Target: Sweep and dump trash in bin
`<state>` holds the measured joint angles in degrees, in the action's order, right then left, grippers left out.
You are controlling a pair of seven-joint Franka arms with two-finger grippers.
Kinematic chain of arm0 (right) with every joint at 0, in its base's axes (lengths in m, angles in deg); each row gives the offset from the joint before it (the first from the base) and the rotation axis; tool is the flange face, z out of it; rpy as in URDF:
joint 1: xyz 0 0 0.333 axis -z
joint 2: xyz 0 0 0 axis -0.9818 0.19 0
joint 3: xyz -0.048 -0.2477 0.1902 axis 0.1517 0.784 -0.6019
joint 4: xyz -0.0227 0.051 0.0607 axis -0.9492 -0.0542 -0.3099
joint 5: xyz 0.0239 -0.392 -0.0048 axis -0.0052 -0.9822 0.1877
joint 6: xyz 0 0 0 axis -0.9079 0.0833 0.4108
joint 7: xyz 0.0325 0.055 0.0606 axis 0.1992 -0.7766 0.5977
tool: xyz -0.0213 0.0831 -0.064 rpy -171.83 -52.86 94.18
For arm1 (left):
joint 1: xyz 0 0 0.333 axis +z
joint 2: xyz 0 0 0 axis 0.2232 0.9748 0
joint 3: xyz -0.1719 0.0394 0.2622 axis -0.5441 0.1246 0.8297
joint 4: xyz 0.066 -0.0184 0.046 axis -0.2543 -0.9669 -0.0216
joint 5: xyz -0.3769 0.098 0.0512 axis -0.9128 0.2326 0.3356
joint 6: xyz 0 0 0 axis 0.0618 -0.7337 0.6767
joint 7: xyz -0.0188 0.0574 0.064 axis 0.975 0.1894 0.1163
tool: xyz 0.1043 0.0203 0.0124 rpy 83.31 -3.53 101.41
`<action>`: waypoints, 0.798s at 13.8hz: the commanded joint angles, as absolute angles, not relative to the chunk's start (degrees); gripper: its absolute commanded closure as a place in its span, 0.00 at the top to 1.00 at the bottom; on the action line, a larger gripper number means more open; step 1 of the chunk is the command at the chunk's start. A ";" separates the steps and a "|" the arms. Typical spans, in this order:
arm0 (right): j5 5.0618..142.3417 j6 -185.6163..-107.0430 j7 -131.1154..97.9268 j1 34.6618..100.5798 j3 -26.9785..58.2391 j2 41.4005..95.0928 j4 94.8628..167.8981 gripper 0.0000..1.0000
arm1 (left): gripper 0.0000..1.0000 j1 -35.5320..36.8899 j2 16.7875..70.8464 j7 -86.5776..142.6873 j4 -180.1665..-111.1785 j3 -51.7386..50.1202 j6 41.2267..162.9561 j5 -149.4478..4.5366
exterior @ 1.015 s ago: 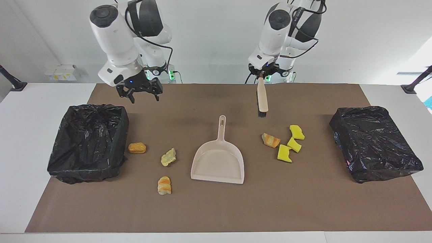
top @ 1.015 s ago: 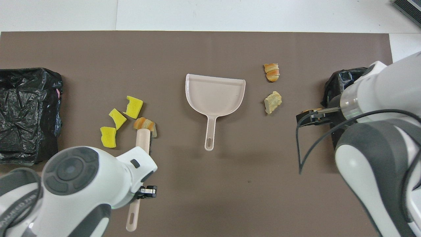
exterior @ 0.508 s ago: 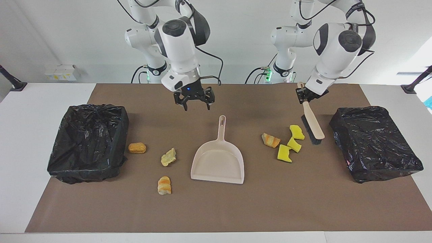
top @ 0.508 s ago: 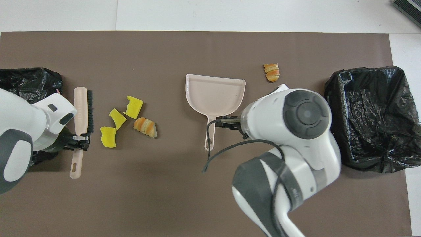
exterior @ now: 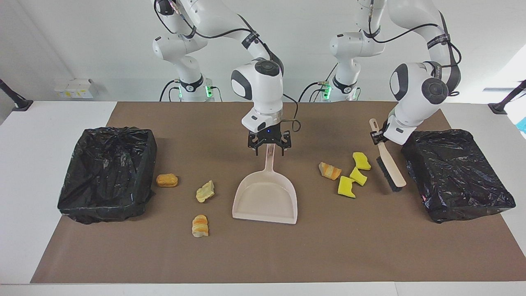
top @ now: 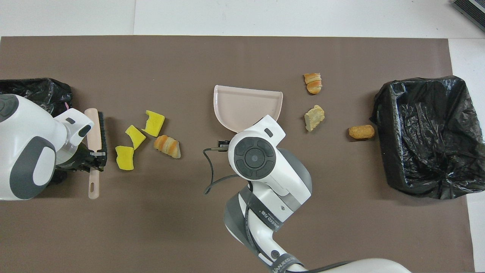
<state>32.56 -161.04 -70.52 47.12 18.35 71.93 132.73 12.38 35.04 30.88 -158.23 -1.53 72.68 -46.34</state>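
The dustpan's wide edge (exterior: 264, 220) points away from the yellow sponge pieces (exterior: 358, 176). My right gripper should turn it to face them before my left gripper sweeps them in.
My left gripper (exterior: 379, 137) is shut on the handle of the beige brush (exterior: 390, 166), which slants down with its black bristles at the mat, between the yellow sponge pieces (exterior: 358, 176) and the bin (exterior: 456, 176) at the left arm's end. A striped bread chunk (exterior: 329, 170) lies beside the sponges (top: 135, 136). My right gripper (exterior: 270, 151) is open, its fingers on either side of the handle of the beige dustpan (exterior: 266, 197). More trash lies toward the right arm's end: an orange chunk (exterior: 167, 180), a pale chunk (exterior: 205, 191) and a striped roll (exterior: 200, 225).
A black bag-lined bin (exterior: 107, 172) stands at the right arm's end, its open top seen from overhead (top: 424, 132). The brown mat (exterior: 263, 255) covers the table's middle. In the overhead view the right arm's wrist (top: 254, 155) hides the dustpan's handle.
The right gripper swung over and came down around the dustpan's handle. The left arm lowered the brush farther from the robots, beside the sponge pieces. No trash has moved.
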 commanded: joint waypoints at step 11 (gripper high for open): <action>30.90 -154.51 -67.60 46.96 17.47 69.97 132.04 0.00 | 0.00 1.73 33.76 24.79 -160.32 -1.91 77.18 -49.43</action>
<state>31.58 -157.33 -70.10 45.69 18.02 72.64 132.60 2.59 34.76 26.17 -161.25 -2.70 76.81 -48.78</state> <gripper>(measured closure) 0.678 0.740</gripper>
